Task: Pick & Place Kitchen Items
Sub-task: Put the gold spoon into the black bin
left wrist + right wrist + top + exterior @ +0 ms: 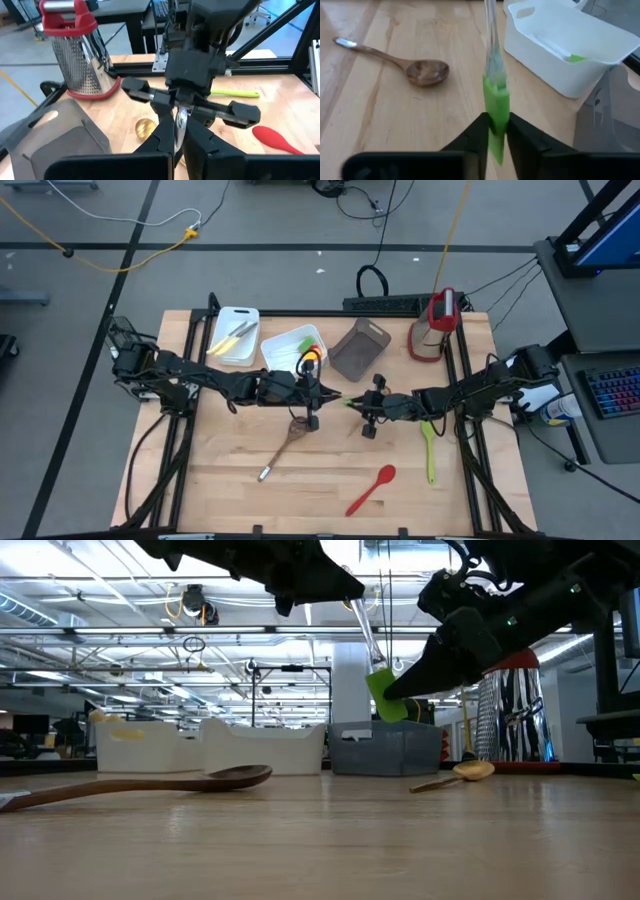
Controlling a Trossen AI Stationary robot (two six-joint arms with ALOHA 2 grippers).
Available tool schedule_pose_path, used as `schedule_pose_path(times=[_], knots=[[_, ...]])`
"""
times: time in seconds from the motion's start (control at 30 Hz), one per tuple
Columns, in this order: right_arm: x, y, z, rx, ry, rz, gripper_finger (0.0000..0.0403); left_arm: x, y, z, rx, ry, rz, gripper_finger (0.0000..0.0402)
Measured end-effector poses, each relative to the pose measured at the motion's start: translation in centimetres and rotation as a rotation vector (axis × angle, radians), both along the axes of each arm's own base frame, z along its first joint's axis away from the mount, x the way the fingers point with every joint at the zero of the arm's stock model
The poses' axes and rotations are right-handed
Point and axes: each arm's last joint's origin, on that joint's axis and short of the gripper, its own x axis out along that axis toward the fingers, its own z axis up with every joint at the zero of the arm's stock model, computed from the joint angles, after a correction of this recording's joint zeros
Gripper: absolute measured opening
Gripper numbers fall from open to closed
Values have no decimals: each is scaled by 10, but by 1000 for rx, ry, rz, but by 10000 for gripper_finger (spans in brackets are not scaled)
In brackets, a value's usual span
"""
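My right gripper should open first, because it is shut on the green blade (496,104). Then my left gripper will carry the spatula by its handle into the middle white bin (286,347).
A green spatula (385,695) with a clear handle (358,625) hangs in the air over the table's middle, held between both grippers. My right gripper (497,131) is shut on its green blade. My left gripper (179,131) is shut on its handle, facing the right gripper (192,95). A brown wooden spoon (285,445) lies flat on the table below them, and a gold spoon (465,772) lies near it. A red spoon (372,488) and a green spoon (429,450) lie toward the near right. My left gripper pinches the spatula's clear handle (180,117) between its two fingers, coming nearly level from the table's left. The spatula is lifted clear of the table. My right gripper pinches the green blade (496,107) between its two fingers, one on each flat face. It comes slanting slightly down from the table's right, across the steeply hanging spatula. The handle (491,45) runs on away from the fingers, and the blade end sits lower than the handle end.
Two white bins (236,335) (295,350) with utensils and a grey bin (360,348) stand along the far side. A red-and-silver grater (435,325) stands at the far right. Bare wood lies toward the near edge.
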Motion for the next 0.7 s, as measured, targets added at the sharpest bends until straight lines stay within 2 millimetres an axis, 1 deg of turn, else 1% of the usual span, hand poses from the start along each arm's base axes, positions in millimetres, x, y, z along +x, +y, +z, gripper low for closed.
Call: schedule_pose_path(times=[0.2,0.33,0.47,0.6,0.7], knots=[[1,1,2,11,-19,-4,129,0,0,-2,-1,19,13,6],[-1,0,-1,41,2,-21,156,-1,1,-2,9,16,41,13],[-3,0,-5,59,47,-37,164,0,1,0,8,1,42,5],[-4,0,-7,73,56,-48,163,0,1,0,8,0,42,13],[-4,-1,-7,73,57,-50,157,0,1,1,3,-8,29,6]])
